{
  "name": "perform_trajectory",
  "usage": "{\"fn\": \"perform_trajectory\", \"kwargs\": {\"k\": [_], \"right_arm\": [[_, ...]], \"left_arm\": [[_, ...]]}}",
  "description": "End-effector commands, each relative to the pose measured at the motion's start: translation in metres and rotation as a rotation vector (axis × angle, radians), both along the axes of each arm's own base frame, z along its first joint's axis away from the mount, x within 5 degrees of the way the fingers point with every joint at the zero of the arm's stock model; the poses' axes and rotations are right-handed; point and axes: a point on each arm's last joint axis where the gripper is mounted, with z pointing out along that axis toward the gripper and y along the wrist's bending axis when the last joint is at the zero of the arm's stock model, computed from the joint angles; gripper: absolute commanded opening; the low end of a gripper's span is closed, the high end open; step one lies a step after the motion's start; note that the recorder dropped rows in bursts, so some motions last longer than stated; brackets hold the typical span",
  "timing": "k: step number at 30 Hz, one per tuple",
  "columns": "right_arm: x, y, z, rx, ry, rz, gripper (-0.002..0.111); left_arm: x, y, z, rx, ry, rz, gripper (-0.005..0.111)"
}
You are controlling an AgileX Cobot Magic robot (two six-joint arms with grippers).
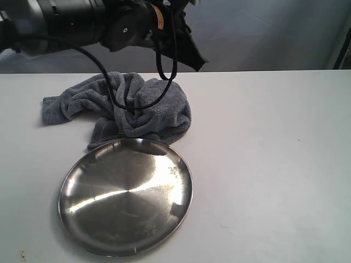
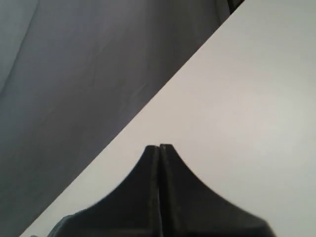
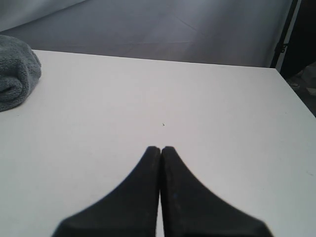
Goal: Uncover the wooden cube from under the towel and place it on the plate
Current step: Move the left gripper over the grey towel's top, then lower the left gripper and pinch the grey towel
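I should pull my left gripper back, tilt it down and grab the towel's bunched fold [image 1: 170,110], because the gripper is pointing past the towel toward the table's far edge [image 2: 138,113].
The grey-blue towel [image 1: 129,107] lies bunched on the white table, just behind the shiny steel plate [image 1: 126,196]. Its near edge touches the plate's far rim. The wooden cube is hidden. My left gripper [image 1: 202,63] hangs in the air above the towel's right side, jaws shut with nothing between them; in the left wrist view the left gripper [image 2: 160,146] points over the table's far edge. My right gripper [image 3: 161,148] is shut and empty, low over bare table, with a fold of the towel [image 3: 17,71] off to one side. The right arm does not show in the exterior view.
The left arm's black cable [image 1: 164,71] loops down onto the towel. The table's far edge [image 1: 263,70] runs behind the towel against a grey backdrop. Bare tabletop [image 1: 274,159] stretches right of the plate.
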Motion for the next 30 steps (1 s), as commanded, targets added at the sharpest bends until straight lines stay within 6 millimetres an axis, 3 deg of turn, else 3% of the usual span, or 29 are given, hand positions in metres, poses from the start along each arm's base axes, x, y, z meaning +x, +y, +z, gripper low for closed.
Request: {"fn": "perform_trajectory", "kwargs": {"k": [1,4,9,11,14,16,21,25,30], "right_arm": [[0.0,0.0,-0.001,0.006,-0.001,0.001,0.0],[0.0,0.0,-0.001,0.006,-0.001,0.001,0.0],[0.0,0.0,-0.001,0.006,-0.001,0.001,0.0],[0.0,0.0,-0.001,0.006,-0.001,0.001,0.0],[0.0,0.0,-0.001,0.006,-0.001,0.001,0.0],[0.0,0.0,-0.001,0.006,-0.001,0.001,0.0],[0.0,0.0,-0.001,0.006,-0.001,0.001,0.0],[0.0,0.0,-0.001,0.006,-0.001,0.001,0.0],[0.0,0.0,-0.001,0.005,-0.001,0.002,0.0]], "left_arm": [[0.029,0.016,-0.015,-0.04,0.07,0.122,0.0],[0.045,0.038,-0.029,-0.061,0.127,0.224,0.0],[0.06,0.087,-0.047,0.055,0.258,0.369,0.0],[0.056,0.1,-0.054,0.181,0.329,0.369,0.0],[0.047,0.105,-0.061,0.305,0.431,0.324,0.0],[0.038,0.099,-0.065,0.288,0.534,0.257,0.0],[0.018,0.064,-0.063,0.041,0.709,-0.032,0.0],[0.02,0.026,-0.048,-0.187,0.535,-0.134,0.0],[0.027,0.012,-0.039,-0.246,0.363,-0.079,0.0]]}}
